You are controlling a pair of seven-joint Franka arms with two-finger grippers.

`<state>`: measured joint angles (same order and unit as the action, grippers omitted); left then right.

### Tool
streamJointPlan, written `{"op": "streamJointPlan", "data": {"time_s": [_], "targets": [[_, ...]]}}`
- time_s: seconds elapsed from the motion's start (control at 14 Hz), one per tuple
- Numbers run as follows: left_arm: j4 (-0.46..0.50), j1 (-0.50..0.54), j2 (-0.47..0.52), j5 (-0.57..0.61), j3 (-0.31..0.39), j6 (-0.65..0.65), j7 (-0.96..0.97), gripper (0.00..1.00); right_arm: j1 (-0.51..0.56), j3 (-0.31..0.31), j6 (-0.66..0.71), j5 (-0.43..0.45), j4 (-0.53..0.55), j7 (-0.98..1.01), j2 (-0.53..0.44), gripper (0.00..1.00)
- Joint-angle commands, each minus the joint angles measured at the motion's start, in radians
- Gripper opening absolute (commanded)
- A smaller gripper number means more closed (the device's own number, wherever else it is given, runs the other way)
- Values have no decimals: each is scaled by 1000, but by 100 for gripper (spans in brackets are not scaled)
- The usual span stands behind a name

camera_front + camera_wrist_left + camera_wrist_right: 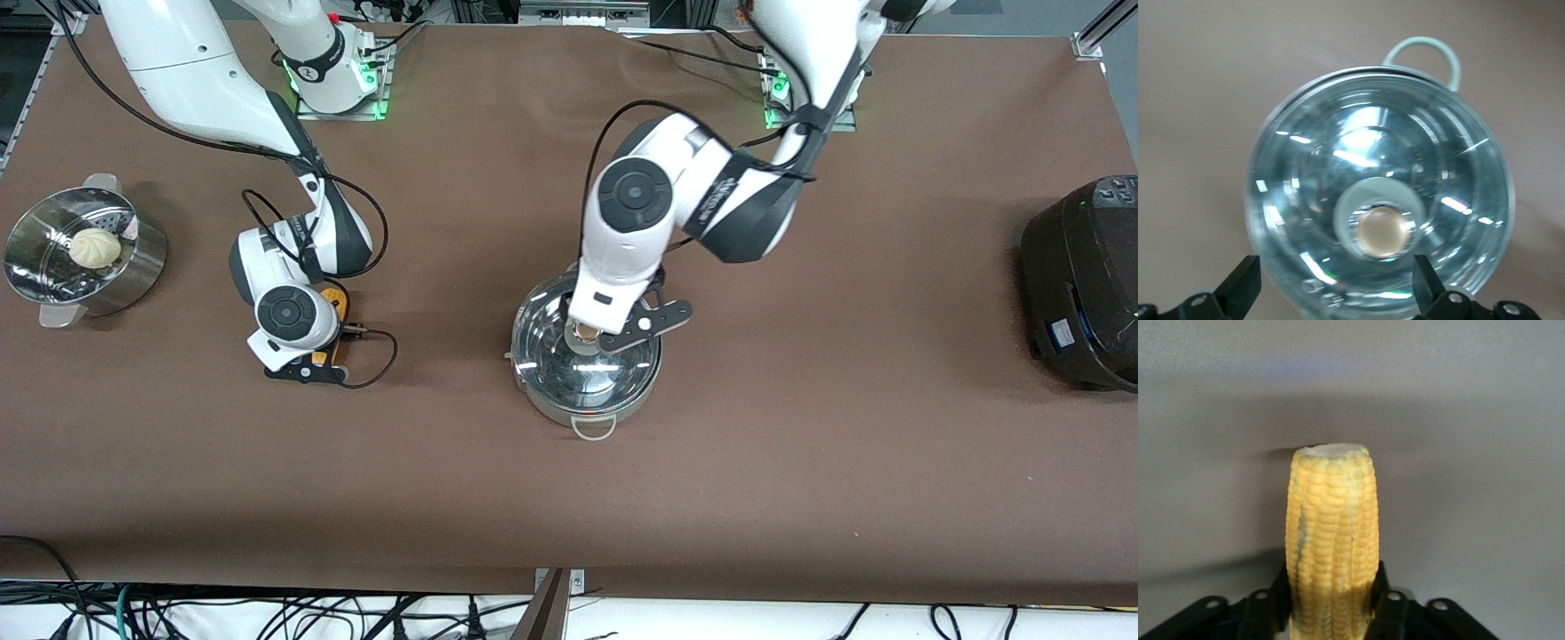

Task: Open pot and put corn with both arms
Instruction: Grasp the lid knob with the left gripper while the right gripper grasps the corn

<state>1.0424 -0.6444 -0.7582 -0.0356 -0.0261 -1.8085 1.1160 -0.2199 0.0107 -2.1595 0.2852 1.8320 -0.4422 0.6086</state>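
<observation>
Only shiny steel and reflections can be seen through the glass lid [576,372]. So the steel pot [579,412] will turn out to be empty when I lift the lid off.
The steel pot [537,396] stands mid-table with its glass lid [600,373] on it. My left gripper [594,336] hangs over the lid, open, its fingers apart on either side of the metal knob [1383,231] without touching it. The lid [1458,167] fills the left wrist view, and my left gripper [1335,291] is empty. The corn [336,297] lies toward the right arm's end of the table. My right gripper [327,327] is shut on the corn [1331,533], one finger against each side of the cob. I cannot tell if the cob is off the table.
A perforated steel steamer [133,276] with a white bun [95,247] stands at the right arm's end of the table. A black round cooker [1085,276] stands at the left arm's end. Brown table surface lies between them.
</observation>
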Motion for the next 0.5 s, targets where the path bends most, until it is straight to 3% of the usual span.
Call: {"op": "streamJointPlan", "data": {"time_s": [0.0,0.21,0.43], "targets": [[-98,-29,-70,0,25,-32,62,100,7,5,45,15,-35,65,-36,0],[-90,-32,-90,5,29,-49,62,100,-6,0,238,12,-164,108,-39,0],[-82,-31,-90,40,26,-51,53,100,-1,-3,314,8,-241,170,-64,0]]}}
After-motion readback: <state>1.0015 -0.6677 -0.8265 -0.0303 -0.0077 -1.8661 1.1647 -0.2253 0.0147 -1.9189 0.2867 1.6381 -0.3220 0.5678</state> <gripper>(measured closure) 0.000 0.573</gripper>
